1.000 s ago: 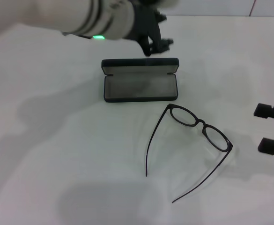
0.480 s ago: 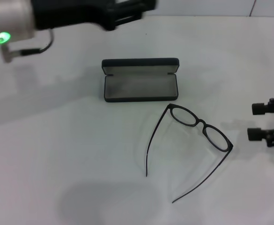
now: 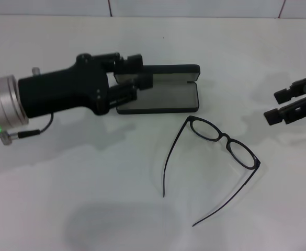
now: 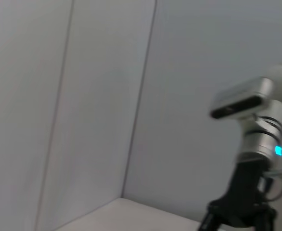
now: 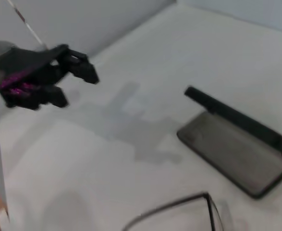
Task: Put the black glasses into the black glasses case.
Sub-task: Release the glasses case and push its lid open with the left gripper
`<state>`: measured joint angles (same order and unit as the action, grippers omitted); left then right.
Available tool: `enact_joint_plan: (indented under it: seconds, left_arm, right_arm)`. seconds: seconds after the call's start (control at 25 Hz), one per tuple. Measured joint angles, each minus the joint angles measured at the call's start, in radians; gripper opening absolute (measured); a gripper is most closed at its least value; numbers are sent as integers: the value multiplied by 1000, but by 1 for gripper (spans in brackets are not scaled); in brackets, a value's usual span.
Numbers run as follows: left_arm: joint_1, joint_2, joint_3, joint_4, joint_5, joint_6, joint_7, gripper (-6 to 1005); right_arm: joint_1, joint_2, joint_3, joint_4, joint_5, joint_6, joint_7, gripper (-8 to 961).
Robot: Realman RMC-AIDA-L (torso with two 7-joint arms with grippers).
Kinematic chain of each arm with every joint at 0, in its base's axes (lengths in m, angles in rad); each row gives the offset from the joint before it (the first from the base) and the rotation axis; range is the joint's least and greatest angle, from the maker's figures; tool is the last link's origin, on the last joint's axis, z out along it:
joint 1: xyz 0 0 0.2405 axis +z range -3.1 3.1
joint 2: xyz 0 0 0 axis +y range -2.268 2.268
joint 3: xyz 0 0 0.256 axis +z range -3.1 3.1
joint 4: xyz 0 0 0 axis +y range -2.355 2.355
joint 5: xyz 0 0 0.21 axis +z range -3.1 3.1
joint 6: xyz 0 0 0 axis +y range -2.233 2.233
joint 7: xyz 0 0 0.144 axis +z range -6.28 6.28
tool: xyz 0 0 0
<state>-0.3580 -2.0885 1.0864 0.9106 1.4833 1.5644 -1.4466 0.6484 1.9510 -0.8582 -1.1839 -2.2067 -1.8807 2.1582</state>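
Observation:
The open case [image 3: 160, 98] is far away from my right gripper, so next my left gripper reaches over from behind the lid [image 3: 168, 69] and slides the case toward my right gripper.
The black glasses [image 3: 223, 138] lie unfolded on the white table, lenses to the right and temple arms reaching toward the near left. The black glasses case [image 3: 166, 97] lies open beyond them, grey lining up and lid standing at the far side. My left gripper [image 3: 142, 71] is open and empty, hovering over the case's left end. My right gripper [image 3: 274, 105] is open and empty, to the right of the glasses and apart from them. The right wrist view shows the case [image 5: 235, 144], part of the glasses frame [image 5: 179, 204] and the left gripper [image 5: 77, 89].
The white table [image 3: 90, 183] runs to a pale wall at the back. The left wrist view shows only the wall, a corner of the table and my right arm [image 4: 254, 159] farther off.
My left arm has swung nearer from beyond the case and now hovers at the case's left end. My right gripper has moved farther from me and turned. Glasses and case have not moved.

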Motion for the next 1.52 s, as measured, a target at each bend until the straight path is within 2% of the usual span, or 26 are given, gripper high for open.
enact_joint_plan:
  seconds: [0.2,0.44,0.72,0.84,1.0,1.04,1.08,1.16,1.32,1.52]
  left_arm:
    - [-2,2,-6,-79,-17,15,74,459]
    - [-1,1,-14,-129,-24,10,117,459]
    - [-7,1,-36,-148,-25,-11,133,459]
    - [-8,0,-31,-85,-18,-51,102,459]
    - [-29,-3,12,80,34,-153,10,460]
    - [-45,-2,57,175,87,-225,-54,460]
    - [-45,-2,57,175,87,-225,-54,460]
    - [-65,-2,110,287,189,-312,-138,460]
    - [-112,-3,199,461,413,-409,-315,460]
    - [-192,-4,292,592,796,-440,-536,460]
  right_arm:
    - [82,10,-86,22,-164,29,51,836]
    - [136,21,-111,72,-230,80,63,833]
    - [140,22,-109,77,-228,91,65,829]
    - [98,24,-104,64,-181,89,35,828]
    - [-17,23,-95,12,-8,81,-53,825]
    - [-45,22,-89,2,32,78,-75,825]
    - [-91,22,-70,-11,109,62,-120,824]
    - [-150,29,-22,-14,204,25,-196,823]
    - [-247,61,91,51,347,-70,-350,821]
    - [-325,67,96,169,438,-95,-443,818]
